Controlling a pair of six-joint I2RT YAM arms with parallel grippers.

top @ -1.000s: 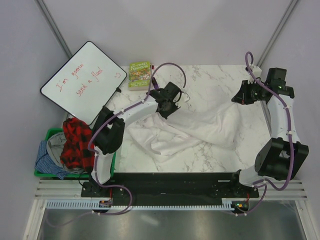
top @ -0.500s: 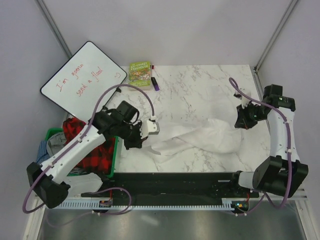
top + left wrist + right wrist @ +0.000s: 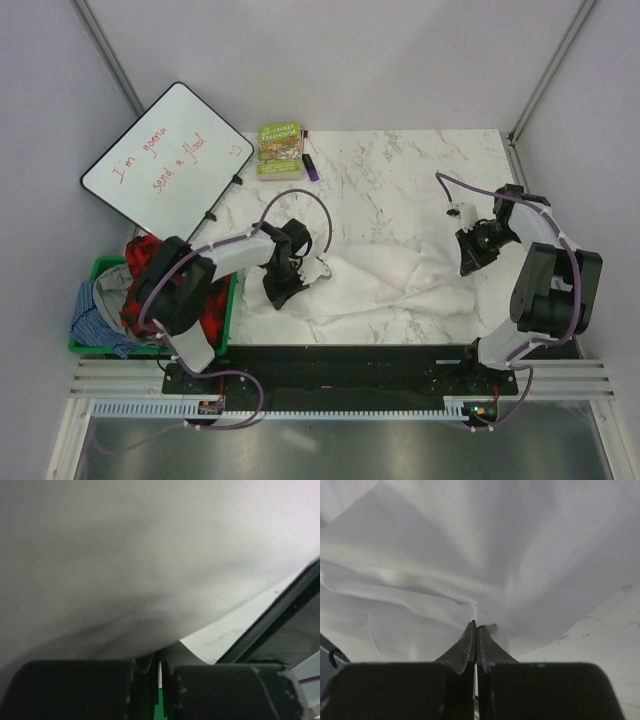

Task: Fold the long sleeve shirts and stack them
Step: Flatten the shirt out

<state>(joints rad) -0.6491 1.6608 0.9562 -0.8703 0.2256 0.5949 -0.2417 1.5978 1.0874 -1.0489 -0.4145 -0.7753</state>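
Note:
I see the white shirt bunched (image 3: pixel 372 287) across the near half of the table. My left gripper and my right gripper should swing it toward the table's far edge (image 3: pixel 390 142) and spread it out before folding.
A plain white long sleeve shirt (image 3: pixel 390 275) lies bunched in a long band across the near half of the marble table. My left gripper (image 3: pixel 308 270) is at its left end, jaws shut on the cloth. In the left wrist view the shirt (image 3: pixel 125 555) fills almost the whole frame above the gripper (image 3: pixel 160 662). My right gripper (image 3: pixel 468 260) is at the shirt's right end. In the right wrist view its closed tips (image 3: pixel 475 627) pinch a fold of the shirt (image 3: pixel 470 545).
A whiteboard (image 3: pixel 165 165) leans at the far left. A green book (image 3: pixel 280 148) and a purple marker (image 3: pixel 310 167) lie at the table's far edge. A green basket (image 3: pixel 100 265) off the left edge holds a red plaid garment (image 3: pixel 150 285) and other clothes.
Both grippers have come toward the near edge, the left one swinging out left and back. The shirt has been dragged nearer and drawn from a wide spread into a narrower band.

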